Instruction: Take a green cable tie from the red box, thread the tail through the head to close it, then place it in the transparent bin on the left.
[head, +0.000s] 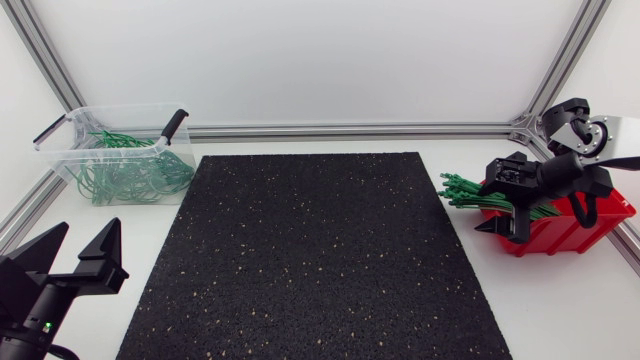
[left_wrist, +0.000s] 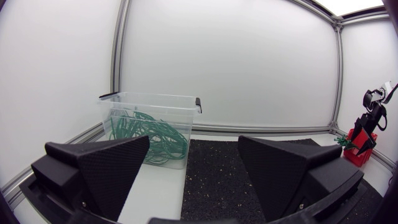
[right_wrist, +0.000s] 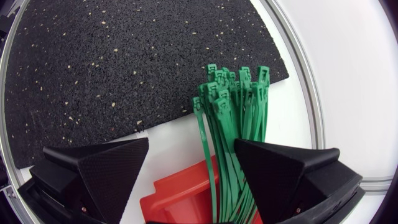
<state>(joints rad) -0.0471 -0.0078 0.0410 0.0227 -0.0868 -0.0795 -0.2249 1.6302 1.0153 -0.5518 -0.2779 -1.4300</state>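
Note:
I expect the green cable tie (head: 462, 190) to stay almost straight, with its tail trailing, when I carry it, because the bundle's strips (right_wrist: 229, 162) run straight from the red box.
A bundle of green cable ties (head: 462, 189) sticks out of the red box (head: 575, 228) at the table's right edge, heads toward the mat. My right gripper (head: 500, 228) hovers open over the box's near end. In the right wrist view the ties (right_wrist: 233, 118) run between the open fingers of the right gripper (right_wrist: 191, 168), close to one finger, with the red box (right_wrist: 180, 196) beneath; neither finger visibly touches them. The transparent bin (head: 75, 140) at the back left holds several closed green ties (head: 130, 172). My left gripper (head: 75, 250) rests open and empty at the front left.
A black speckled mat (head: 310, 260) covers the table's middle. An aluminium frame rail (head: 350, 130) runs along the back. From the left wrist, the bin (left_wrist: 149, 102) stands ahead of the left gripper (left_wrist: 194, 162), and the red box (left_wrist: 359, 152) is far across the mat.

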